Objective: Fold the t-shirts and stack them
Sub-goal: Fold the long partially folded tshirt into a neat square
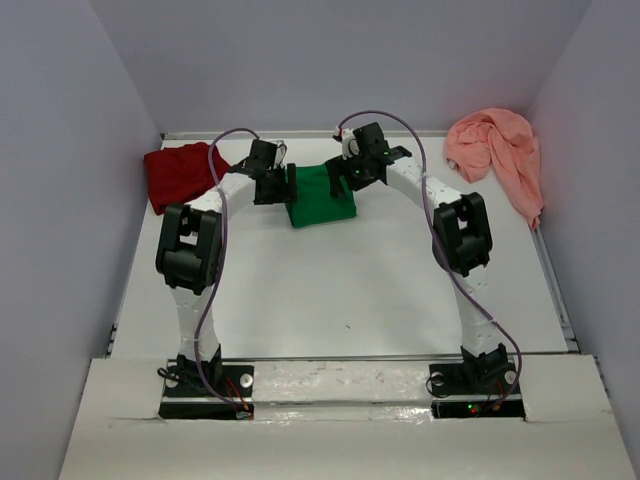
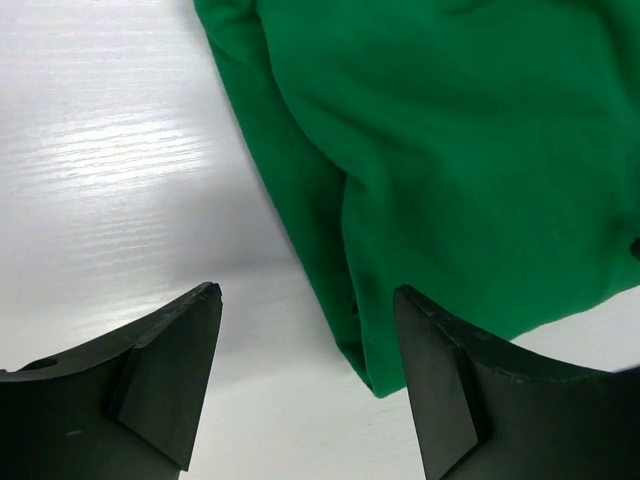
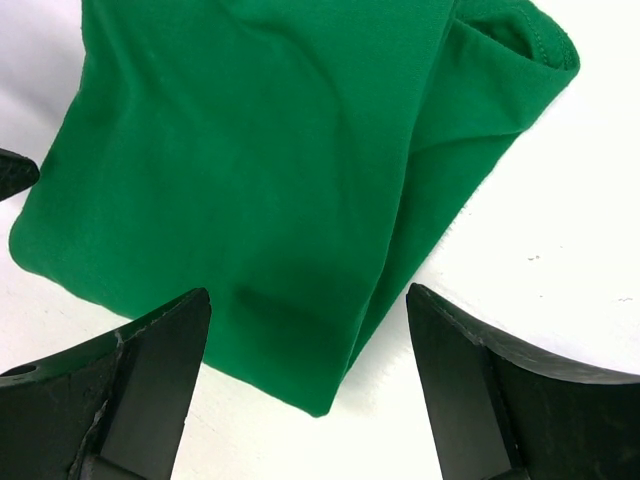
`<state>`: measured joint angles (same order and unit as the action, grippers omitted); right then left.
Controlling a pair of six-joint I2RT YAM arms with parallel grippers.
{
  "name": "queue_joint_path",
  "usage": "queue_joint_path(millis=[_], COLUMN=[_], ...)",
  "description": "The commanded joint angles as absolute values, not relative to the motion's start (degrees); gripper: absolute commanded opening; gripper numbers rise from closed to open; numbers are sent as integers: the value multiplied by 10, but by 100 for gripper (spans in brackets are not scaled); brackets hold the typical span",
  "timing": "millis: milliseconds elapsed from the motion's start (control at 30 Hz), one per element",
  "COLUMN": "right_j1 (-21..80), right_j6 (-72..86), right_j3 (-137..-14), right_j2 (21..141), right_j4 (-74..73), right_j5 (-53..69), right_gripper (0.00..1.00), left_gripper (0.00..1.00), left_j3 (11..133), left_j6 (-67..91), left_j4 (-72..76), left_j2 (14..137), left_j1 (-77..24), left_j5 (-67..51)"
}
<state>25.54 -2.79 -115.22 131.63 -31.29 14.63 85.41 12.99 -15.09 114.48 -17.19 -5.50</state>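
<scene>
The green t-shirt (image 1: 322,198) has loose layers (image 2: 333,215) stacked along its side edge, so it will stay folded but bend between the robot's grippers as they carry it.
The bright green t-shirt (image 1: 322,198) lies folded into a small rectangle at the back middle of the white table (image 1: 330,290). My left gripper (image 1: 273,188) hovers at its left edge and my right gripper (image 1: 348,174) at its right edge, by the near right corner. In the left wrist view the left gripper (image 2: 308,298) is open, with a corner of the green shirt (image 2: 450,150) lying flat between the fingers, ungripped. The right gripper (image 3: 308,295) is likewise open above a folded corner of the green shirt (image 3: 250,160). The dark red t-shirt (image 1: 180,172) is bunched at the back left. The salmon-pink t-shirt (image 1: 497,150) is crumpled at the back right.
Grey walls close in the table on the left, back and right. A raised white ledge (image 1: 340,400) runs along the near edge by the arm bases. Purple cables (image 1: 225,150) loop over both arms.
</scene>
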Motion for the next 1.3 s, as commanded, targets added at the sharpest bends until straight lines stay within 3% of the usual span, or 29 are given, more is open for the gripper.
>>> queue_joint_path(millis=[0, 1133, 1267], right_j1=[255, 248, 236], right_j6=[-32, -43, -37], right_j3=[-1157, -1154, -1159], right_j2=[1296, 1283, 1273], right_j4=[-299, -321, -324], right_j5=[157, 167, 180], right_gripper=[85, 85, 85], left_gripper=[79, 79, 72], left_j3=[863, 847, 840], left_j6=[145, 190, 200], left_j4=[-135, -53, -36], left_j2=[1142, 1229, 1243], left_j1=[-169, -170, -176], left_j5=[-112, -170, -175])
